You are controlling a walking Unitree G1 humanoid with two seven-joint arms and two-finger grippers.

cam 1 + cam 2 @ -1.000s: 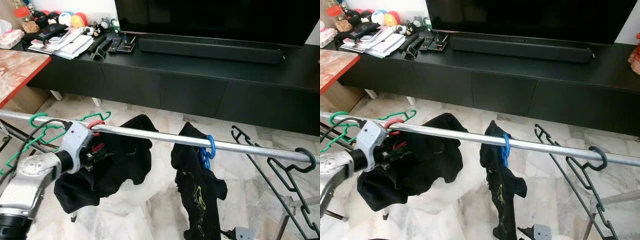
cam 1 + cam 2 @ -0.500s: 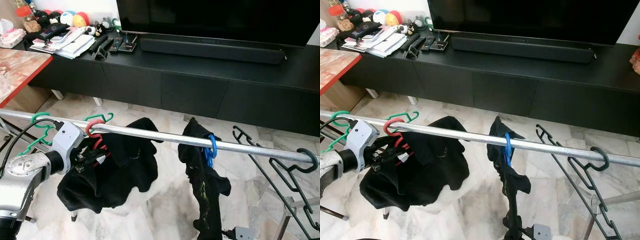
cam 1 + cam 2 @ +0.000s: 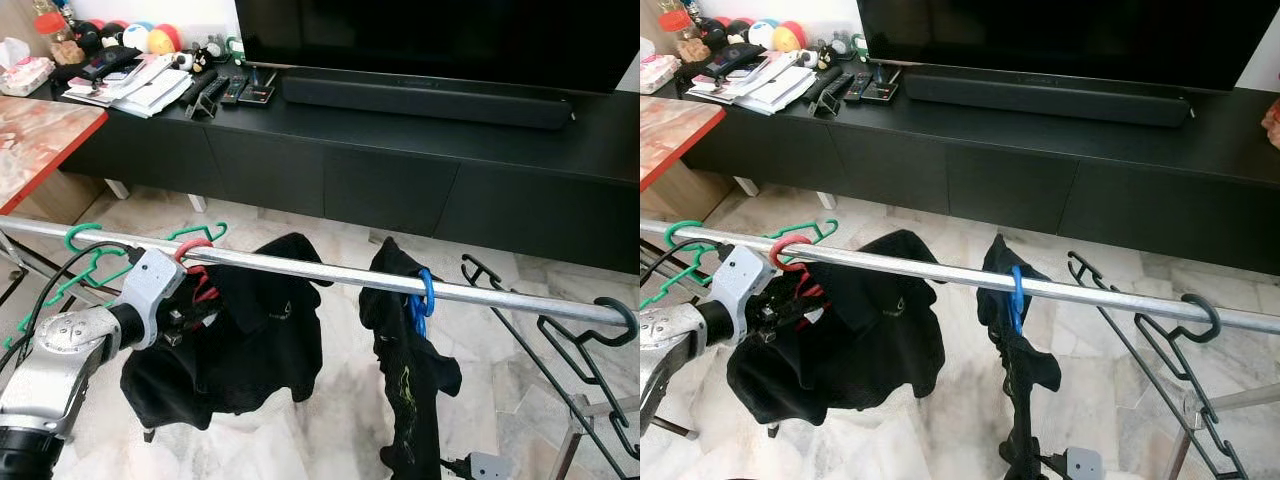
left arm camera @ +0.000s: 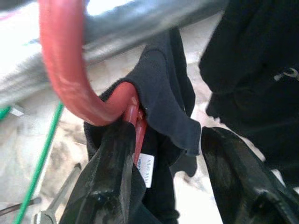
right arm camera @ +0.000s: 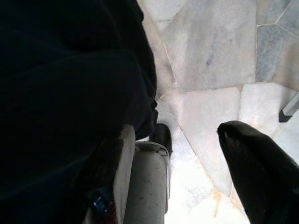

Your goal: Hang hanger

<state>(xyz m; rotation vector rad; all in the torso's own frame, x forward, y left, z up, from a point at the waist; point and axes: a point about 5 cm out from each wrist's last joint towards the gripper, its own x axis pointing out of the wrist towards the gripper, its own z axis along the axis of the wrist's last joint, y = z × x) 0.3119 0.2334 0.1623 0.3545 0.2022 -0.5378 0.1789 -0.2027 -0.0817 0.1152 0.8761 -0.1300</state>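
The neck of the red hanger (image 3: 192,247) goes down into the collar (image 4: 133,110), so the hanger should come along inside the black garment when I lift the garment off the rail.
A red hanger's hook (image 3: 191,250) sits over the silver rail (image 3: 300,268), and a black garment (image 3: 250,340) hangs from it. My left gripper (image 3: 188,312) is just below the rail, at the hanger's neck. In the left wrist view the left gripper (image 4: 167,130) is open: the red hook (image 4: 65,70) curves over the rail, its neck lies against one finger (image 4: 112,163), and the garment's collar sits between the two. My right gripper (image 5: 180,133) hangs open above the marble floor, beside dark cloth.
A green hanger (image 3: 85,262) hangs on the rail left of the red one. A blue hanger with a black shirt (image 3: 420,295) hangs mid-rail, and one dark empty hanger (image 3: 590,340) at the right. A black TV console (image 3: 400,170) stands behind, a red-edged table (image 3: 40,140) at left.
My left gripper edged slightly down and across, staying just below the rail by the hanger's neck. The red hook stayed over the rail and the garment hangs lower. The view shifted slightly.
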